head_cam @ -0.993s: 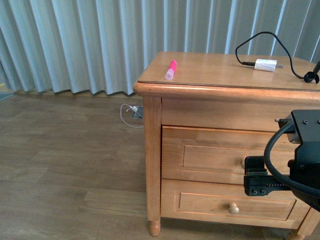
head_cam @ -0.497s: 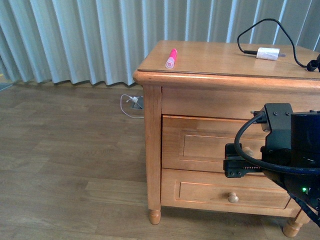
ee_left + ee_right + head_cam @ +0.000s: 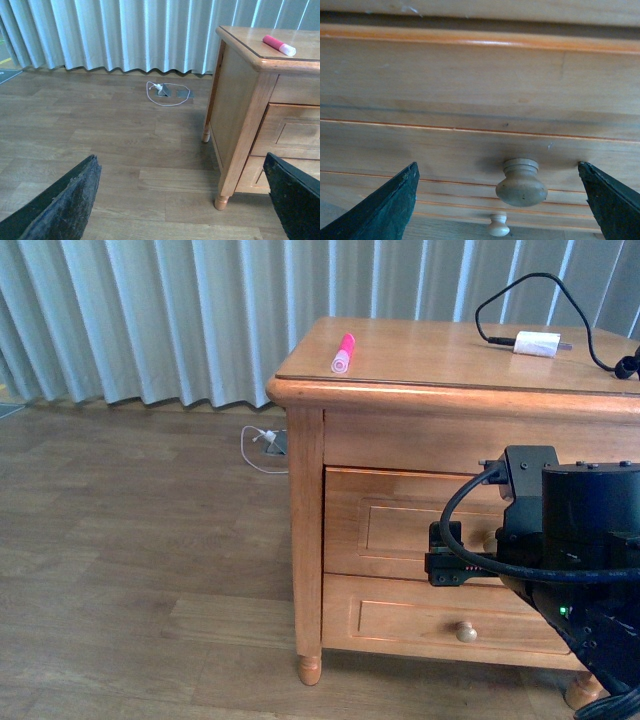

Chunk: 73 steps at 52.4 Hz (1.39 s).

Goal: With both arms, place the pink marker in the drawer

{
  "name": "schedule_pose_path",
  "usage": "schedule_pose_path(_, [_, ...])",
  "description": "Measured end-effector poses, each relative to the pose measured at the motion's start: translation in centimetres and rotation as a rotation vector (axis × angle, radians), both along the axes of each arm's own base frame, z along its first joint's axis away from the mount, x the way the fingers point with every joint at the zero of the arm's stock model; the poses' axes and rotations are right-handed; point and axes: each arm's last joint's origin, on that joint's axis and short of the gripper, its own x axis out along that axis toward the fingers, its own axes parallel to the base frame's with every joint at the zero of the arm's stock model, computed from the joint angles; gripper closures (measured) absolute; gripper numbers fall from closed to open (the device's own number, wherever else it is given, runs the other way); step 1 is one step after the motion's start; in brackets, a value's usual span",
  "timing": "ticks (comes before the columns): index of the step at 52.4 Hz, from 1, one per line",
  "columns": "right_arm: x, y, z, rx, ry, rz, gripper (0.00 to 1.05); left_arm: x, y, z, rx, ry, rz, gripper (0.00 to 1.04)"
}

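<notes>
The drawer [image 3: 470,82] will slide straight out and stay level when I pull its knob, because a dark gap [image 3: 485,25] runs above the upper drawer's front.
The pink marker [image 3: 342,353] lies on the cabinet top near its front left corner; it also shows in the left wrist view [image 3: 280,45]. The deeper upper drawer [image 3: 400,530] is closed. My right gripper [image 3: 445,556] is open right in front of it. In the right wrist view the drawer's round knob [image 3: 521,182] sits between the spread fingers [image 3: 385,210], untouched, a little ahead of the gripper [image 3: 502,205]. My left gripper [image 3: 182,200] is open and empty above the floor, left of the cabinet [image 3: 240,100]. The left arm is out of the front view.
A white charger plug [image 3: 536,342] with a black cable lies on the cabinet top at the back right. The shallower lower drawer has its own knob [image 3: 466,632]. A white cable [image 3: 262,454] lies on the wooden floor by the curtain [image 3: 150,320].
My right arm has moved left and closer to the upper drawer's front, with its knob still showing in the front view. The marker has not moved on the cabinet.
</notes>
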Motion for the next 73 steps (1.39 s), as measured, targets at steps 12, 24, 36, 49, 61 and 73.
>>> schedule_pose_path(12, [0.3, -0.3, -0.7, -0.004, 0.019, -0.015, 0.08, 0.0, 0.0, 0.0, 0.0, 0.0, 0.0, 0.06])
schedule_pose_path(24, [0.5, -0.8, -0.7, 0.025, 0.0, -0.057, 0.08, 0.0, 0.0, 0.0, 0.0, 0.0, 0.0, 0.06])
schedule_pose_path(36, [0.5, -0.8, -0.6, 0.039, -0.007, -0.068, 0.08, 0.0, 0.0, 0.0, 0.0, 0.0, 0.0, 0.06])
schedule_pose_path(49, [0.5, -0.8, -0.6, 0.036, -0.012, -0.072, 0.4, 0.0, 0.0, 0.0, 0.0, 0.0, 0.0, 0.06])
schedule_pose_path(61, [0.5, -0.9, -0.6, 0.037, -0.01, -0.075, 0.79, 0.0, 0.0, 0.0, 0.0, 0.0, 0.0, 0.06])
schedule_pose_path(73, [0.3, -1.1, -0.7, 0.046, 0.004, -0.075, 0.81, 0.0, 0.0, 0.0, 0.0, 0.0, 0.0, 0.06])
